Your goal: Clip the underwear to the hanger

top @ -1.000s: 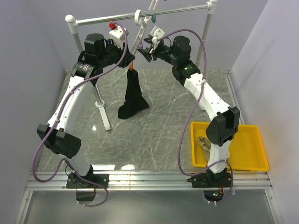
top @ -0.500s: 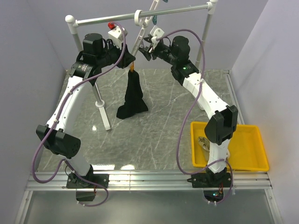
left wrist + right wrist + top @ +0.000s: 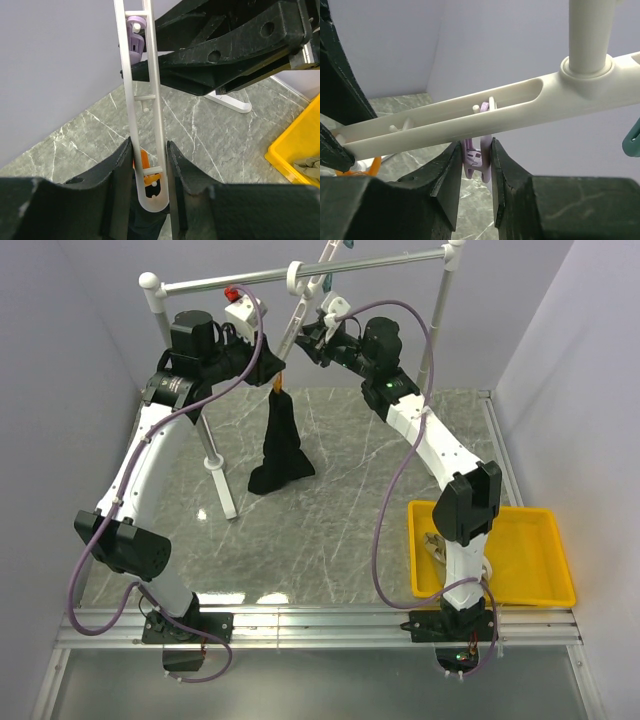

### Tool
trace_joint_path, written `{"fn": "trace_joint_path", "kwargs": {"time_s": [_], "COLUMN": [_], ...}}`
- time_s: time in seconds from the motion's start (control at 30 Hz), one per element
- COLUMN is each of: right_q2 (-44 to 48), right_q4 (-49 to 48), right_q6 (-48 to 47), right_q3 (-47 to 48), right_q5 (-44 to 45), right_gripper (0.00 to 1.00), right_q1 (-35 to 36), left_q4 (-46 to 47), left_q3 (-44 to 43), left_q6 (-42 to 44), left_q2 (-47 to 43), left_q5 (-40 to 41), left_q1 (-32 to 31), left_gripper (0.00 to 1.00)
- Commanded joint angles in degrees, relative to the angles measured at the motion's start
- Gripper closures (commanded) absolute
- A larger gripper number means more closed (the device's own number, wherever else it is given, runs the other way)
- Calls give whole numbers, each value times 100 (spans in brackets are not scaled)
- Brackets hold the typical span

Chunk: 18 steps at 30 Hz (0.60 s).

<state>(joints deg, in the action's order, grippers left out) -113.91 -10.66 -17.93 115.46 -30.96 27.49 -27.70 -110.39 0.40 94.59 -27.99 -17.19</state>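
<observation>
My left gripper should leave the hanger and raise the underwear's loose end (image 3: 297, 469) to the purple clip (image 3: 136, 42) in my right gripper, because that end is hanging below the clip.
The white hanger (image 3: 298, 312) hangs tilted from the rail. The black underwear (image 3: 280, 445) dangles from the orange clip (image 3: 141, 159) at the hanger's lower end, its bottom hanging clear above the table. My left gripper (image 3: 149, 170) is shut on that lower end of the hanger (image 3: 142, 95), with the underwear (image 3: 145, 225) just below the jaws. It shows in the top view (image 3: 272, 368) too. My right gripper (image 3: 476, 156) is shut on a purple clip (image 3: 475, 161) under the hanger's slotted body (image 3: 470, 112). It also shows in the top view (image 3: 314, 338).
The white rail frame (image 3: 210, 282) spans the back, with its foot (image 3: 222, 485) on the marble table. A yellow tray (image 3: 530, 585) at the front right holds a beige cloth (image 3: 437, 545). A teal clip (image 3: 632, 135) hangs further along the hanger.
Both grippers have shifted slightly left with the hanger. The underwear has moved a little left with the orange clip.
</observation>
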Motion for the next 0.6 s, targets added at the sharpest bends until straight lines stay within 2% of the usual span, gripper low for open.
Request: {"fn": "trace_joint_path", "kwargs": {"time_s": [0.0,0.03,0.1,0.13,0.23,0.5,0.57], "right_q2": [308,316,317,308,247,158,150], "right_q4": [-262,-236,-104,-60,107,485,591], "right_q6": [176,220,360,396,641,1424,1564], "right_q3": [64,82,170,196,371,759,829], "right_q5": [-182,-208,-261,-261,-191,-68,-42], "right_gripper": [95,99,100,100,100,100,100], "right_q1": [-42,-41,-50,-59,-59,-59,-59], "left_q4": [-51,-60,-68,-69,-42,11,28], "left_q3": [-123,-123,-158,-158,-71,228,176], "left_q6": [135,144,162,179,276,610,601], "left_q2": [-248,-230,-239,-256,-361,-555,-529], "left_q5": [-330,-313,-225,-199,-189,-146,-41], "left_q1": [5,23,23,31,40,49,49], "left_gripper": [91,91,90,83,73,64,53]}}
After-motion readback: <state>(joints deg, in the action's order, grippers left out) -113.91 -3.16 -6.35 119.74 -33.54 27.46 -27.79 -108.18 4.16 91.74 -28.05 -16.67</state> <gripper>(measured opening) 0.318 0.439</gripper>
